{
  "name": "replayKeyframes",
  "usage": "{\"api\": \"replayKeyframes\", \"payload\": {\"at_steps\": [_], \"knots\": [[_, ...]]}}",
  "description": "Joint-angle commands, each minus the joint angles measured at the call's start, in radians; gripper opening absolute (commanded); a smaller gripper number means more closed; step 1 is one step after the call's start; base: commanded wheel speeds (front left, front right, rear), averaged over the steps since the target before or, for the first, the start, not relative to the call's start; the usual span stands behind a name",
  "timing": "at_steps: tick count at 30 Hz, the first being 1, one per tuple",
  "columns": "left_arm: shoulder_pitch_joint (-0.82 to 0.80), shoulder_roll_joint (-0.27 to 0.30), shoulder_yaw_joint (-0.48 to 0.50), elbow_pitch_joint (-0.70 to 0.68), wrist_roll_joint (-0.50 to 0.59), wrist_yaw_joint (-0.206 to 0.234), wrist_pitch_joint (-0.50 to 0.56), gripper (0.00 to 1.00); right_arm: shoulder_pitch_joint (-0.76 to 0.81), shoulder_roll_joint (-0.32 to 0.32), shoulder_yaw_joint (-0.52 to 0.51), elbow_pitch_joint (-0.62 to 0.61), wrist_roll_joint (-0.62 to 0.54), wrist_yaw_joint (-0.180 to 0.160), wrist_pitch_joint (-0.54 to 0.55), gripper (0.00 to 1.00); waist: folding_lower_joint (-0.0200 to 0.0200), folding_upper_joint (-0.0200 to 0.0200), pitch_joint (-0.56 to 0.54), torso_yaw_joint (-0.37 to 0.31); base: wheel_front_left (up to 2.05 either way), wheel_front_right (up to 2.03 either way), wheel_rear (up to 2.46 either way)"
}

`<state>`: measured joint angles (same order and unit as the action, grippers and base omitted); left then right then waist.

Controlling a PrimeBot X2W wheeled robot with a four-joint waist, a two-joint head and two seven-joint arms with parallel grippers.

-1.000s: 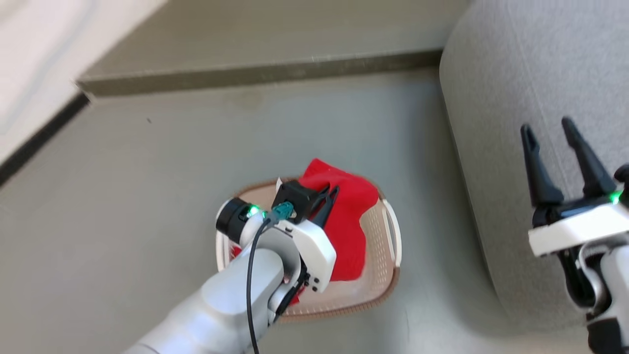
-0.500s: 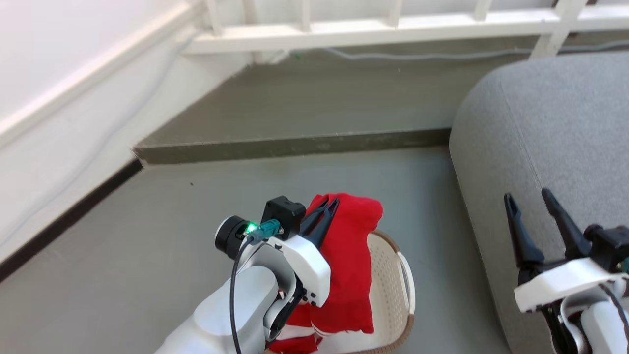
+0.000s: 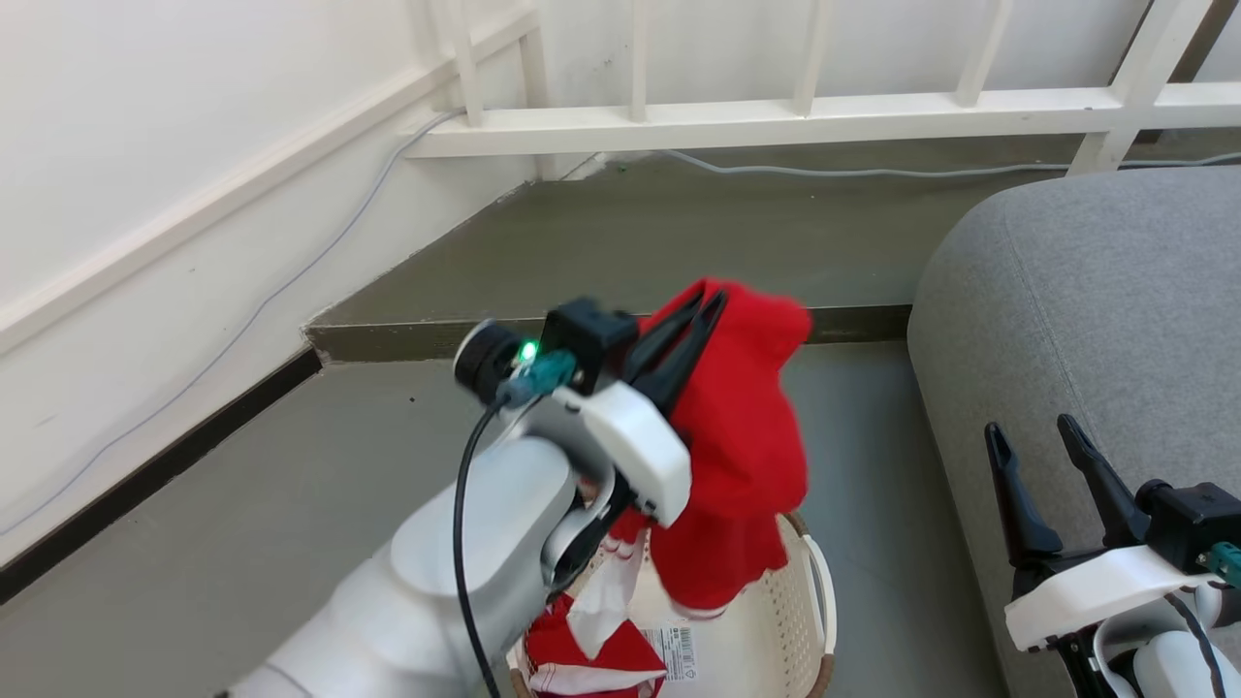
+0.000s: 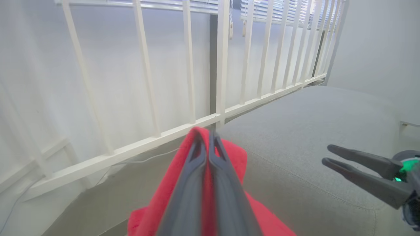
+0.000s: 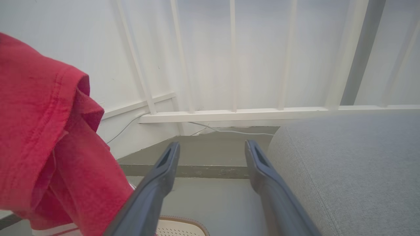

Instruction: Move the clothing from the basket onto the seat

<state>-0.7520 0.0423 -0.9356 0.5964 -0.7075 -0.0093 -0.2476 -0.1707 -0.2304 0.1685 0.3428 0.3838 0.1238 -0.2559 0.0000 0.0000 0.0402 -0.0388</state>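
Observation:
The white flap point(image 3: 604, 605) comes to a loose point, so I expect the red clothing inside the basket point(image 3: 629, 653) to remain behind when the robot takes the hanging piece away.
My left gripper point(image 3: 713, 296) is shut on a red piece of clothing point(image 3: 747, 456), which hangs from its tips well above the basket point(image 3: 810, 601). From the left wrist the closed fingers point(image 4: 205, 144) pinch the same red fabric point(image 4: 229, 154) in front of the seat point(image 4: 311, 131). More red clothing with white trim point(image 3: 582, 645) lies inside the cream basket beside a paper label point(image 3: 671, 645). The grey seat point(image 3: 1086, 291) stands to the right. My right gripper point(image 3: 1033, 431) is open and holds nothing, low beside the seat's front edge; its fingers point(image 5: 164, 170) are spread apart.
A white railing point(image 3: 776, 111) runs along the back, with a cable point(image 3: 824, 173) on the raised floor step point(image 3: 436, 334) below it. A white wall with a dark skirting point(image 3: 145, 465) borders the left. Grey floor point(image 3: 291, 504) lies left of the basket.
My left gripper has risen, lifting the red garment out of the basket until it hangs above the rim. The head camera has tilted up, bringing the railing into view.

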Motion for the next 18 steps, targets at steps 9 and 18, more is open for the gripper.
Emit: {"api": "replayKeyframes", "payload": {"at_steps": [9, 18], "knots": [[-0.180, 0.008, 0.022, -0.087, 0.003, -0.012, 0.050, 0.00, 0.005, -0.003, 0.013, -0.012, -0.017, 0.007, -0.006, 1.00, 0.0000, 0.0000, -0.013, 0.006, 0.00, 0.00, 0.00], [-0.248, 0.008, 0.004, -0.105, -0.008, -0.006, 0.069, 0.00, -0.001, 0.000, 0.024, -0.012, -0.017, 0.007, -0.006, 1.00, 0.0000, 0.0000, -0.011, 0.003, 0.00, 0.00, 0.00]]}}
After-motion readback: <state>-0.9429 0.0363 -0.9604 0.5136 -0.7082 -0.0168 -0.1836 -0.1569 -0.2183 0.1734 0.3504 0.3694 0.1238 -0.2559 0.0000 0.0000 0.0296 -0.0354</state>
